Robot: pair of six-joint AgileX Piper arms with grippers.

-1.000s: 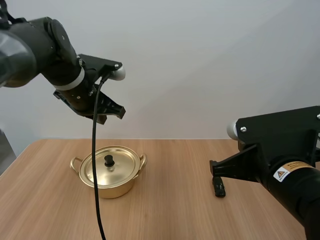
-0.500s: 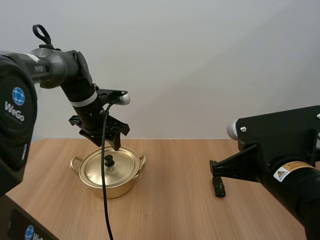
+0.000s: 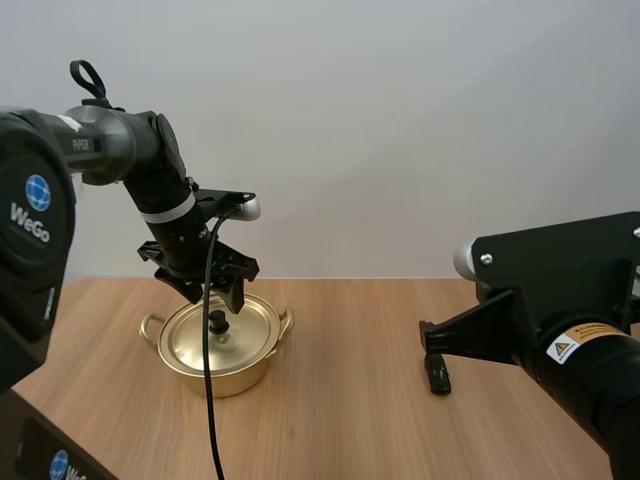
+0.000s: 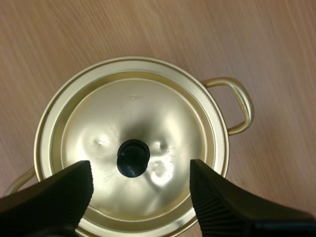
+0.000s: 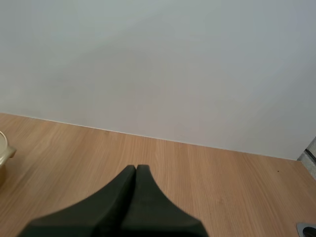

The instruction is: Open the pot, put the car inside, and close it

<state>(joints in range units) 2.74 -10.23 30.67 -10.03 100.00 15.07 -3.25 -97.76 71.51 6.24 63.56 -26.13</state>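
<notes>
The lid's rim [image 3: 228, 374] is smooth and free of any hinge or clasp. The lid will come clean off the gold pot when I lift the knob [image 3: 218, 322].
A gold pot [image 3: 218, 365] stands on the left half of the wooden table, its lid [image 3: 240, 328] on, with a black knob [image 3: 217, 321] in the middle. My left gripper [image 3: 213, 298] hangs just above the knob, open. In the left wrist view its fingers [image 4: 59, 192] stand wide apart on either side of the knob [image 4: 133, 157], over the lid [image 4: 163, 123], touching nothing. My right gripper [image 5: 136, 171] is shut on nothing and points at the far wall. A small black object [image 3: 437, 375], perhaps the car, lies on the table under the right arm's tip.
The pot has two loop handles [image 4: 239, 103], one of them near the edge of the right wrist view [image 5: 4, 148]. Bare wooden table [image 3: 350, 400] stretches between the pot and the right arm [image 3: 560, 320]. A pale wall stands behind the table.
My left gripper has come down from high above the table to just over the lid's knob, and its fingers have opened. The right arm and the pot have not moved.
</notes>
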